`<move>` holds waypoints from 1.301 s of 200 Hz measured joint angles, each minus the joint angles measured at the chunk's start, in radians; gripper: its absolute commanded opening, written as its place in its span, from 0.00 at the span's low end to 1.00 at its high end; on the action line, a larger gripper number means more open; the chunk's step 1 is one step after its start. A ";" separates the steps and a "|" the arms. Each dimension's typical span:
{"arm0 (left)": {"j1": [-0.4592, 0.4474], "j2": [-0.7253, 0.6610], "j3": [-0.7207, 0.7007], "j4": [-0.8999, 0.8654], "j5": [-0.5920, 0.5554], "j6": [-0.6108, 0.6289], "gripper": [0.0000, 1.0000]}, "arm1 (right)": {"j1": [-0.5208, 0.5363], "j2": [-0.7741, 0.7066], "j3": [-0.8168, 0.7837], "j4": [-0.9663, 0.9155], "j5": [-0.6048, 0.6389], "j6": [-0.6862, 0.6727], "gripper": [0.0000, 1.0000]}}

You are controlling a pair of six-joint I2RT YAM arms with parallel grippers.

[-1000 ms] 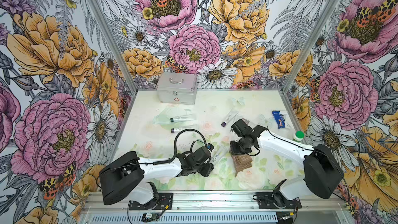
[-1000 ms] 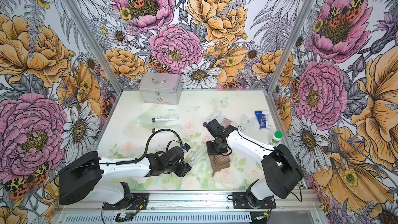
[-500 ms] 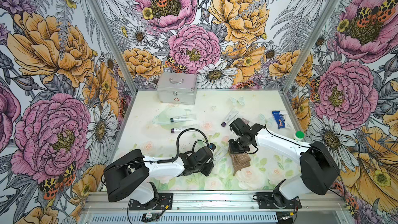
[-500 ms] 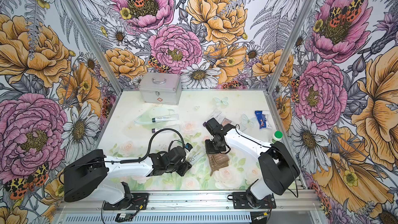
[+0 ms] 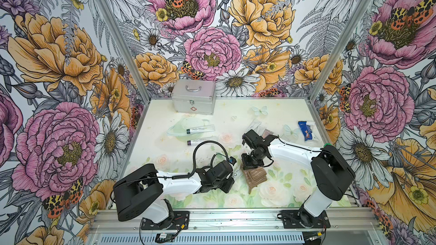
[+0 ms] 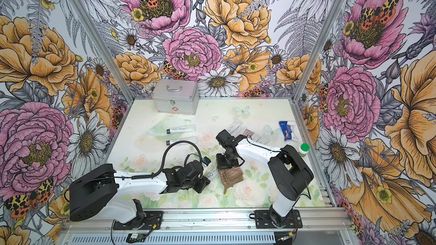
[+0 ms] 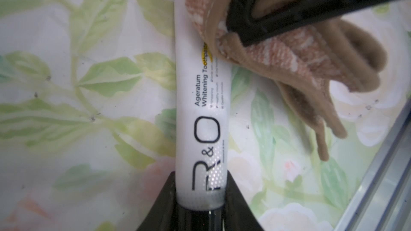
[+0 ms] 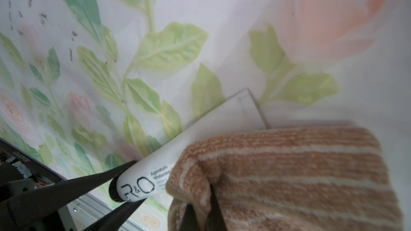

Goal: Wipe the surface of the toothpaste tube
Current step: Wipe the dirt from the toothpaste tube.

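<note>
The cloth is mostly off one edge of the toothpaste tube (image 7: pixel 227 73), so next my right gripper sweeps it back over the tube toward the uncovered flat end (image 8: pixel 243 110).
The toothpaste tube (image 7: pixel 200 107) is white with black R&O lettering and a black cap, and it lies flat on the floral table. My left gripper (image 7: pixel 201 187) is shut on its cap end, seen in a top view (image 5: pixel 230 180) near the table's front middle. A brown striped cloth (image 8: pixel 289 174) is bunched in my right gripper (image 8: pixel 203 214), which is shut on a fold of it. The cloth (image 7: pixel 289 63) rests over the tube's flat far end and on the table beside it. In both top views the cloth (image 6: pixel 232 176) hides only part of the tube (image 6: pixel 212 174).
A silver first-aid case (image 5: pixel 193 96) stands at the back. Two more tubes (image 5: pixel 200 128) (image 5: pixel 201 141) and a face mask (image 5: pixel 186 126) lie left of centre. Sachets (image 5: pixel 254 124), a blue packet (image 5: pixel 306 130) and a green-capped bottle (image 6: pixel 303 149) are at the right. The metal front rail (image 7: pixel 378 163) runs close by.
My left gripper's jaws have closed onto the tube's cap end. The right gripper, holding the cloth, has shifted slightly toward the tube.
</note>
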 measured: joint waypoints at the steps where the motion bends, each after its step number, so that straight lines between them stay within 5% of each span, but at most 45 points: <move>1: 0.000 0.000 0.000 0.000 0.000 0.000 0.31 | 0.001 0.001 0.000 0.002 0.000 0.001 0.00; 136: 0.000 -0.006 -0.002 0.003 0.000 0.000 0.30 | -0.100 0.062 0.011 0.017 0.017 -0.031 0.00; 260: -0.028 -0.008 -0.014 0.016 -0.011 -0.007 0.30 | 0.016 0.051 0.021 0.035 -0.027 -0.008 0.00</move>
